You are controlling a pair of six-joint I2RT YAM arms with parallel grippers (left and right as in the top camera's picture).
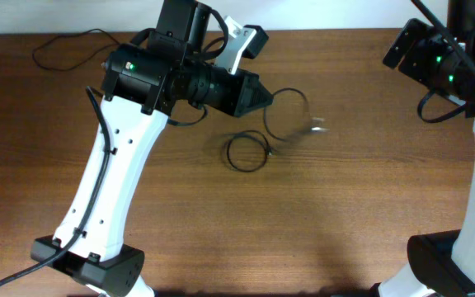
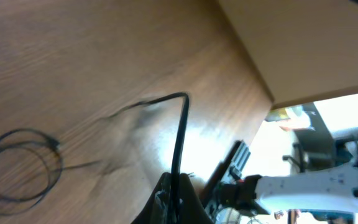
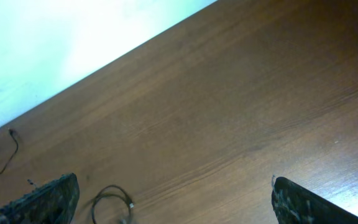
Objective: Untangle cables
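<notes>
The cable drooping slack (image 1: 306,106) is by the coil (image 1: 247,153), so next my left gripper raises the cable high before my right gripper comes over to the coil.
My left gripper (image 1: 264,96) hangs above the table's middle, shut on one thin black cable (image 1: 291,111). That strand arcs to the right and ends in a blurred plug (image 1: 317,126). In the left wrist view the same cable (image 2: 180,134) rises from between the shut fingers (image 2: 166,199). Part of the held cable lies as a small coil (image 1: 247,153) on the wood just below the gripper; the coil (image 2: 20,165) also shows in the left wrist view. A third cable (image 1: 64,45) lies loose at the far left. My right gripper (image 3: 173,208) is open wide and holds nothing, with the coil (image 3: 112,202) ahead of it.
The right arm (image 1: 439,62) stands at the back right corner, its base (image 1: 444,264) at the front right. The left arm's base (image 1: 89,260) sits at the front left. The wooden table (image 1: 345,214) ends at a pale wall (image 3: 55,43) at the back.
</notes>
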